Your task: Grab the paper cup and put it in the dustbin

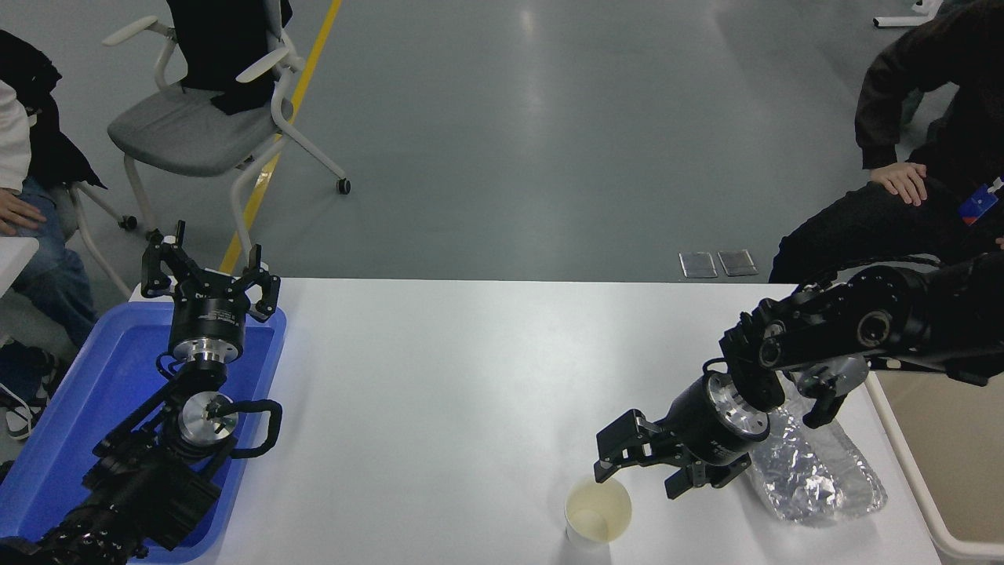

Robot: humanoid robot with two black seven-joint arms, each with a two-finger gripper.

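Observation:
The paper cup (588, 541) should turn out to be empty when I carry it by its rim and it tips sideways, since its inside (599, 512) shows plain pale cream.
The paper cup (598, 512) stands upright near the table's front edge, white with a pale cream inside. My right gripper (639, 475) is open, its fingers spread just above and to the right of the cup's rim, holding nothing. The dustbin (902, 447), beige with a thick rim, stands at the right edge, partly hidden by my right arm. My left gripper (208, 275) is open and parked over the blue tray at the lower left.
A silver foil bag (816, 471) lies right of the cup, partly under my right arm. A blue tray (70, 408) sits at the left. A seated person is at the top right, another at the far left, and a chair (196, 133) stands behind.

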